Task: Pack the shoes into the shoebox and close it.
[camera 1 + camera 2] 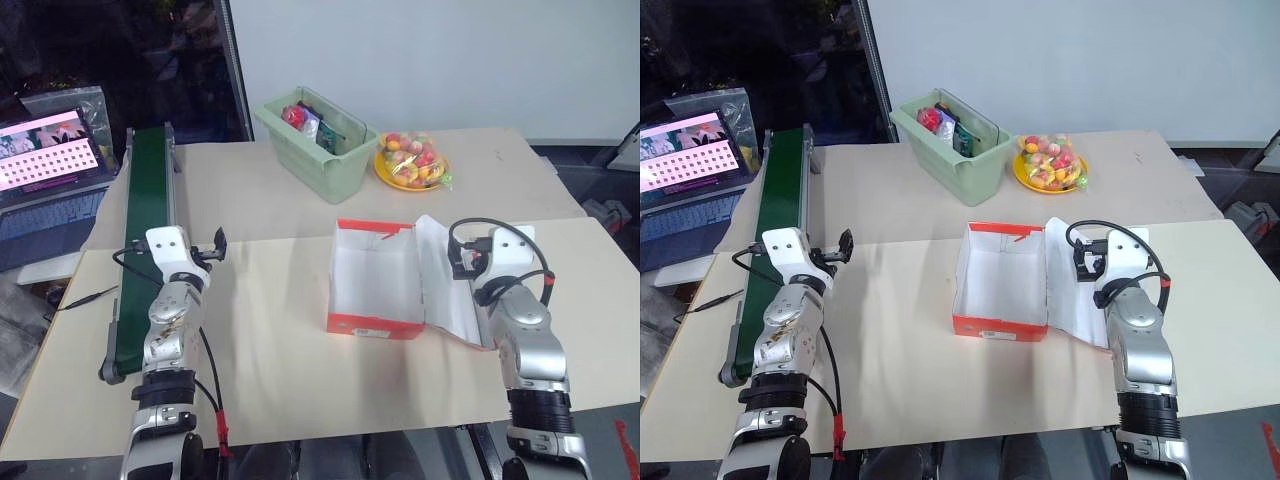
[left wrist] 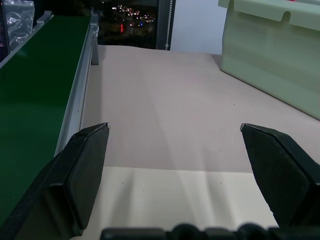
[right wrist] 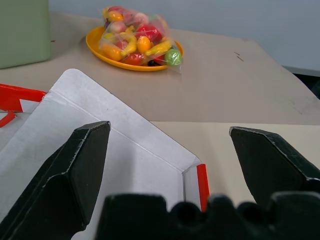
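My gripper is going to lower the cream-white shoe into the empty shoebox point(image 1: 376, 276), which is low and longer than it is wide, so I expect the shoe to lie lengthwise on its side.
The shoebox point(image 1: 375, 324) stands open in the middle of the table, red-orange outside and white inside, with nothing in it. Its lid flap point(image 1: 448, 285) lies folded out to the right, white side up. The shoes are out of view. My right gripper point(image 3: 170, 150) hovers open over the lid flap point(image 3: 100, 130), just right of the box. My left gripper point(image 2: 175, 150) is open too, held above bare tabletop well to the left of the box, beside the conveyor belt point(image 2: 35, 85). Neither holds anything.
A pale green bin point(image 1: 320, 150) with packets stands behind the box. Right of it, a yellow plate point(image 1: 384, 176) carries bagged toy fruit. A green conveyor belt point(image 1: 145, 230) runs along the table's left side, with a laptop point(image 1: 50, 170) beyond it.
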Motion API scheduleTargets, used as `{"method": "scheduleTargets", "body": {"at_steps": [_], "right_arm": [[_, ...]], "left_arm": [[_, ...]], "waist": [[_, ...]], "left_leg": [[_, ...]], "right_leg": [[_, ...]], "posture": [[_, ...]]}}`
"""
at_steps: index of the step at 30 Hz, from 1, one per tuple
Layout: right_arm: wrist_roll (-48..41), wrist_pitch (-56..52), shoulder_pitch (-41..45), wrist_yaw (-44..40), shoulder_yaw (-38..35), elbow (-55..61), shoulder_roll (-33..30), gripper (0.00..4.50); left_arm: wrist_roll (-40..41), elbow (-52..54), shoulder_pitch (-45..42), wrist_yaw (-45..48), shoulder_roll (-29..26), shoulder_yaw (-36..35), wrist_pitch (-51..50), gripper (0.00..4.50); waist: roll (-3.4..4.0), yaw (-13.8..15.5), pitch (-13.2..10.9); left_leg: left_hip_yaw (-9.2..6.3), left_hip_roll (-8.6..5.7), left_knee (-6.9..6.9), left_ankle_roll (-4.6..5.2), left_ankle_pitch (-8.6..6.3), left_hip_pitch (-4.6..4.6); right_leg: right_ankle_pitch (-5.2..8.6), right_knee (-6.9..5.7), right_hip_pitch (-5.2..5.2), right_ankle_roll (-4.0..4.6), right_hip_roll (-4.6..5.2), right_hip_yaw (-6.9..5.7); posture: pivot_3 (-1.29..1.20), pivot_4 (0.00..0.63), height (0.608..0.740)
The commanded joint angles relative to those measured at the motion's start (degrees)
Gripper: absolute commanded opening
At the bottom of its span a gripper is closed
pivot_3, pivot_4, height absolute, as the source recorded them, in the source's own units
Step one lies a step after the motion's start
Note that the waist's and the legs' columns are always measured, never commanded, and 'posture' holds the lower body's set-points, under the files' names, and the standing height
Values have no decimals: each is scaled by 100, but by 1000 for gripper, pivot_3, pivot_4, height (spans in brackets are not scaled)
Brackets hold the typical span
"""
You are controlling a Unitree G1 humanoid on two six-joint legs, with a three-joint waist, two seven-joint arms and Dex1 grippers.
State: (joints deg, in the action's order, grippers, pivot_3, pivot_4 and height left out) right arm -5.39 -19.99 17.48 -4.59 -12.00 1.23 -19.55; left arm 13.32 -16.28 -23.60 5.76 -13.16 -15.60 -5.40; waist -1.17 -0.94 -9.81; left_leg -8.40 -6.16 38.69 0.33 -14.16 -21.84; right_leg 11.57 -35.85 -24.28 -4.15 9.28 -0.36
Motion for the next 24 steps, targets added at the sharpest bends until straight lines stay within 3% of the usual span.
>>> {"method": "scheduleTargets", "body": {"at_steps": [1,3,5,8,11,15,24], "right_arm": [[-22,-39,-8,118,-93,439,78,4482],[-294,-154,77,135,-189,701,261,4482],[-1293,-690,352,-647,51,1313,401,4482],[-2650,-1675,528,-1931,580,2280,150,4482],[-3416,-2222,610,-2894,985,2795,-325,4482],[-3365,-2296,820,-3939,1902,2893,-965,4482],[-2489,-1726,1187,-4260,2546,2162,-980,4482]], "left_arm": [[-82,256,-2,88,-111,85,-37,4500],[-80,322,-41,166,-124,151,-36,4500],[-104,690,86,194,-169,183,-32,4500],[-242,1279,327,206,-298,257,-128,4500],[-200,1649,472,128,-276,229,-282,4500],[-271,1745,661,-10,-189,247,-418,4500],[-94,3431,1845,-759,-427,-882,-1943,4500]], "waist": [[0,2,0],[0,-2,0],[0,-30,0],[1,-123,0],[0,-114,0],[-2,-23,1],[-7,-20,3]], "left_leg": [[0,0,0,0,0,0],[0,0,-1,0,0,0],[-3,3,0,0,0,0],[-15,8,-1,4,-3,0],[-20,11,0,5,-15,6],[-19,9,0,6,-21,10],[-11,34,1,-16,-40,15]], "right_leg": [[0,0,0,0,0,0],[0,-1,-1,0,-1,0],[0,-2,-4,0,-2,3],[-3,-2,-10,4,-6,25],[-2,5,-4,3,-22,21],[-2,8,2,2,-20,20],[-3,6,-18,4,-57,46]], "posture": [[0,150,740],[0,150,740],[0,150,740],[0,150,740],[0,150,740],[0,150,740],[0,150,740]]}}
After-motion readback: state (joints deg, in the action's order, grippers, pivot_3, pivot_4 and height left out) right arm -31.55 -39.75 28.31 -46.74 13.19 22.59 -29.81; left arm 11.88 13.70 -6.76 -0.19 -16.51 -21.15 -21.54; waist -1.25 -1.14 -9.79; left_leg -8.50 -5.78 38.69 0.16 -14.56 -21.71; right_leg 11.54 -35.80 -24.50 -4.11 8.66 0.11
